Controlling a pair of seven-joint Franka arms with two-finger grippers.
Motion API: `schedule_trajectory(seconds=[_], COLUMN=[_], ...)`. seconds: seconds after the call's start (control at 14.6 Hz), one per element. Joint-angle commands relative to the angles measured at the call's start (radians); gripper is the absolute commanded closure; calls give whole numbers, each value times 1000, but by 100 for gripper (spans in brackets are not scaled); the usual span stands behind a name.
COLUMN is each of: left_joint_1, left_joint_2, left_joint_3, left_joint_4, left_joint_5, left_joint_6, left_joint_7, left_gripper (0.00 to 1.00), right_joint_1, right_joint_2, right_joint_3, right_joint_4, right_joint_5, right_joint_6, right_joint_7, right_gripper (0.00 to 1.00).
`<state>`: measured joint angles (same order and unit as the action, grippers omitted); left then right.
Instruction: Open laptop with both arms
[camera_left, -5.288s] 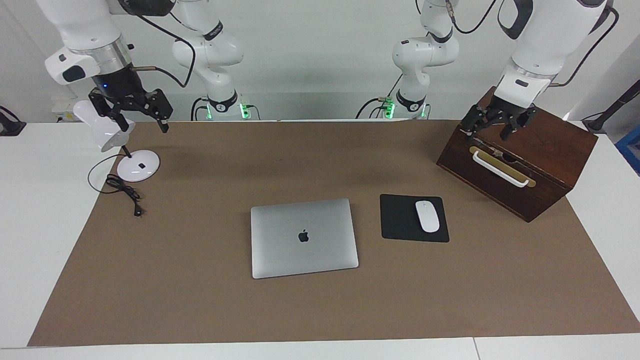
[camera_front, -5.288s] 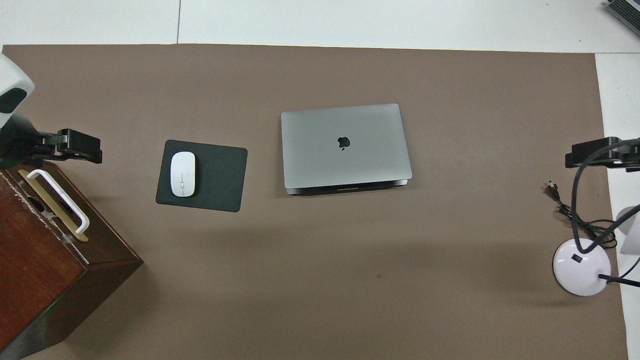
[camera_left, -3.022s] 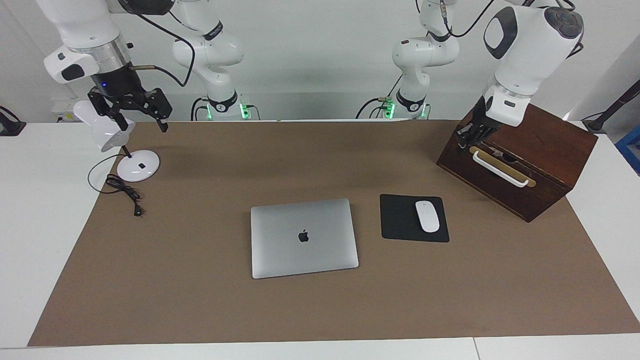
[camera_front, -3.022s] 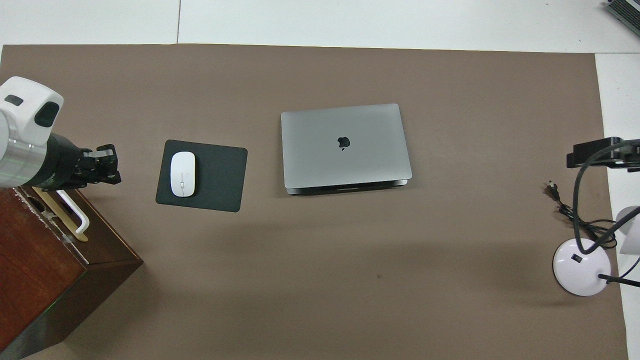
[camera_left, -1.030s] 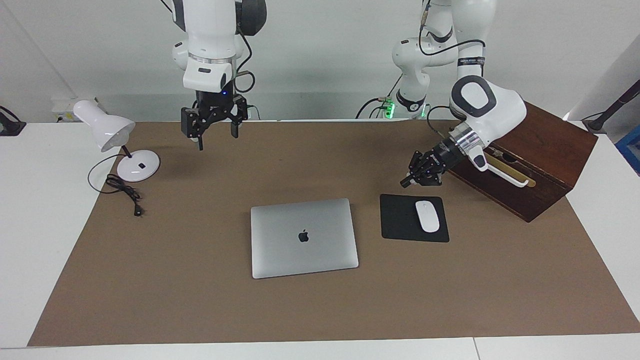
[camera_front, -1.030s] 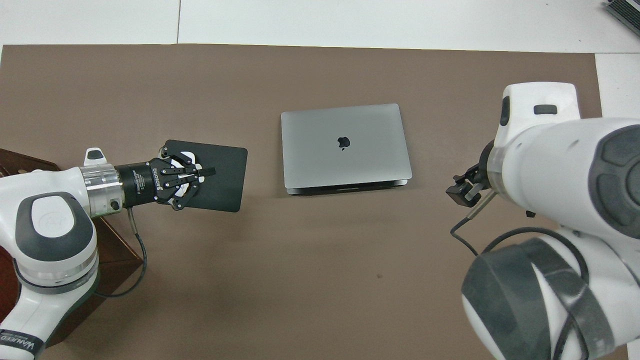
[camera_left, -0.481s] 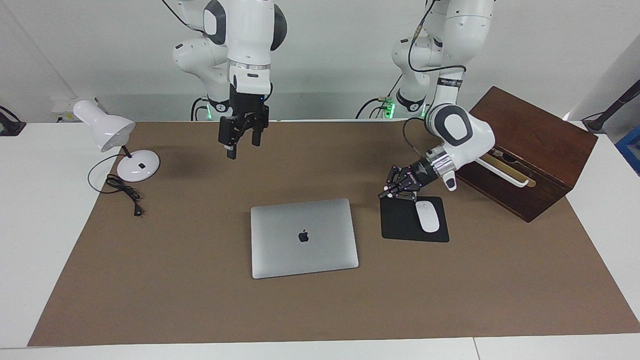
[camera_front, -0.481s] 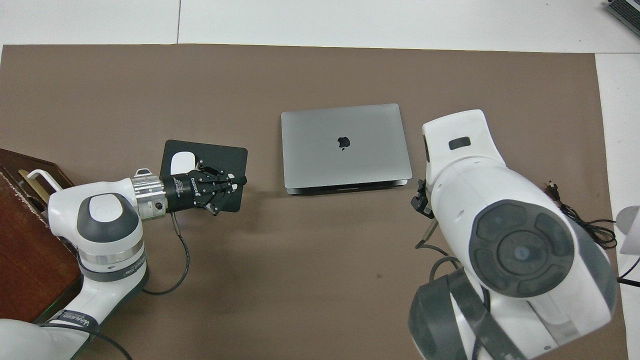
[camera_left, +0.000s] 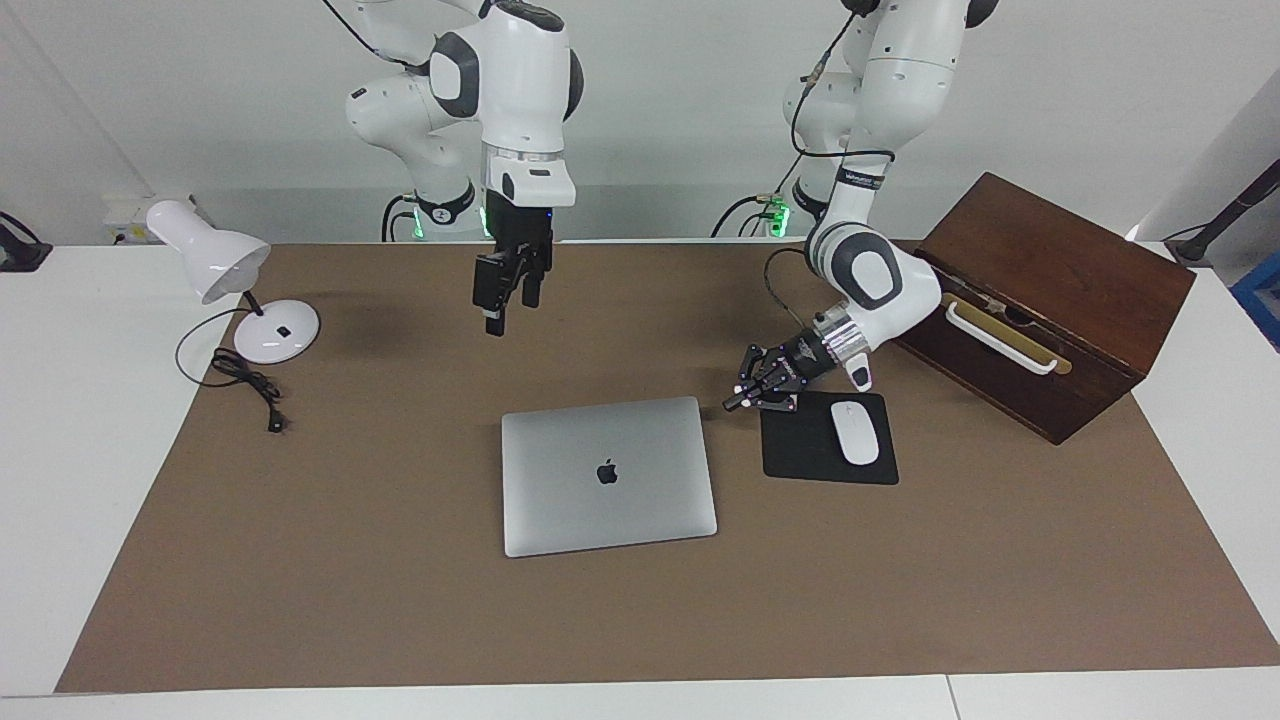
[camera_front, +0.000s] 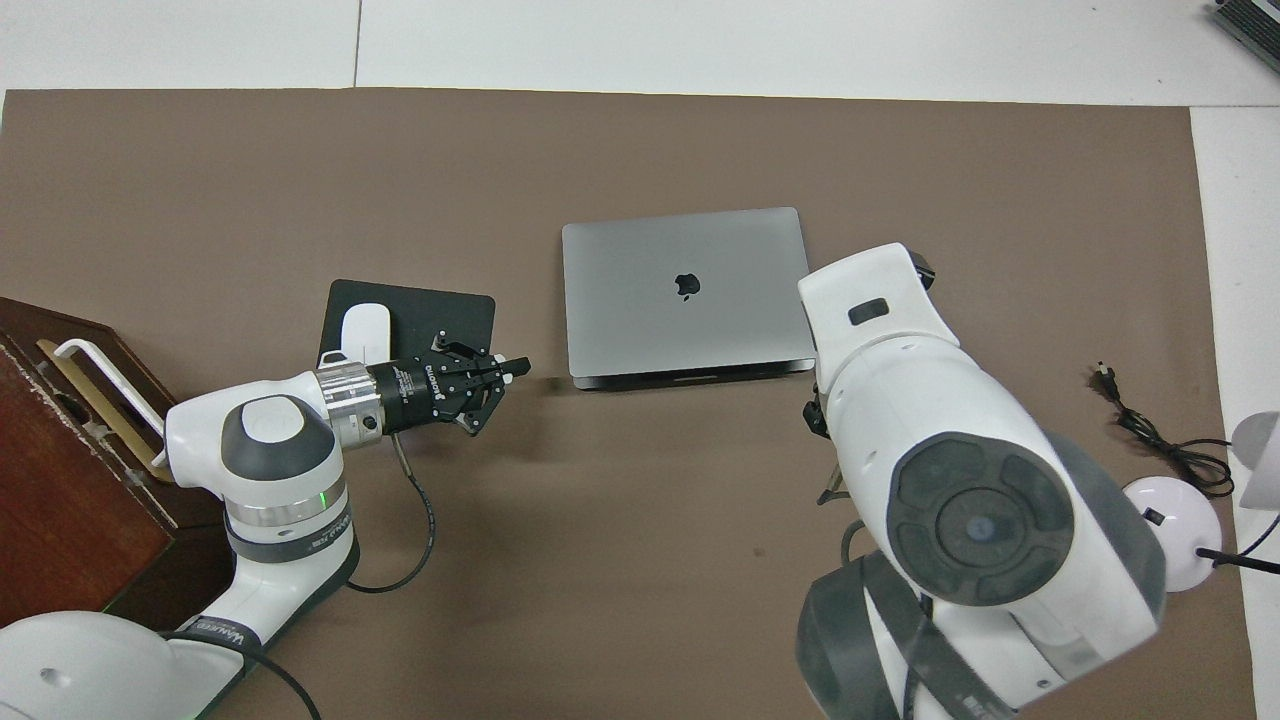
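Note:
The laptop has a dark strip (camera_front: 696, 377) along its near edge, so the lid (camera_front: 687, 288) will turn about its far edge and stay upright when the robot pushes it back.
The silver-grey laptop (camera_left: 608, 475) (camera_front: 690, 290) lies closed in the middle of the brown mat, apple logo up, its opening edge toward the robots. My left gripper (camera_left: 732, 404) (camera_front: 520, 368) is shut with nothing in it. It points sideways, low over the mat between the mouse pad and the laptop's corner nearest the robots, just short of the laptop. My right gripper (camera_left: 510, 315) hangs open and points down over bare mat, nearer the robots than the laptop. In the overhead view the right arm's white body hides it.
A black mouse pad (camera_left: 800, 445) with a white mouse (camera_left: 855, 432) lies beside the laptop toward the left arm's end. A dark wooden box (camera_left: 1060, 270) with a white handle stands beside it. A white desk lamp (camera_left: 215, 262) and its cord (camera_left: 250, 385) sit at the right arm's end.
Both arms have swung in from the table's ends toward the laptop. The left gripper passed over the mouse pad to the laptop's corner. The laptop has not moved.

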<state>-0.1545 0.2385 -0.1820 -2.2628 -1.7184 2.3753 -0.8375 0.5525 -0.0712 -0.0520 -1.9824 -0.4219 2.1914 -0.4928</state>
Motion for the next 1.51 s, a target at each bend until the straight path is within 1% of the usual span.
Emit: schedule_trajectory(seconds=[0.0, 0.14, 0.27, 0.41, 0.62, 0.82, 1.24, 1.44], left_joint_1=[-52, -63, -100, -106, -112, -135, -165, -165], left_joint_2=[25, 31, 41, 47, 51, 51, 71, 88], left_joint_3=[9, 9, 10, 9, 7, 9, 7, 3], left_joint_4=[25, 26, 32, 31, 32, 32, 58, 77], left_joint_5=[-72, -98, -147, -171, -181, -204, -254, -257], left_joint_6=[50, 70, 85, 107, 111, 116, 180, 199], left_joint_7=[57, 75, 95, 142, 158, 172, 173, 173], left_gripper=[100, 100, 100, 100, 100, 100, 100, 100], right_joint_1=[6, 4, -3, 0, 3, 7, 59, 72], right_joint_2=[40, 65, 91, 117, 140, 180, 243, 277], right_joint_3=[-6, -6, -6, -6, -6, -5, -6, -6], right_joint_4=[-10, -9, -9, -7, -7, -7, -10, -10], right_joint_5=[-26, -25, -24, -26, -28, -35, -75, -90], right_joint_6=[54, 74, 94, 122, 145, 162, 200, 224], right_joint_7=[-4, 0, 0, 0, 0, -4, -7, -6], right_gripper=[0, 0, 0, 0, 0, 0, 0, 0])
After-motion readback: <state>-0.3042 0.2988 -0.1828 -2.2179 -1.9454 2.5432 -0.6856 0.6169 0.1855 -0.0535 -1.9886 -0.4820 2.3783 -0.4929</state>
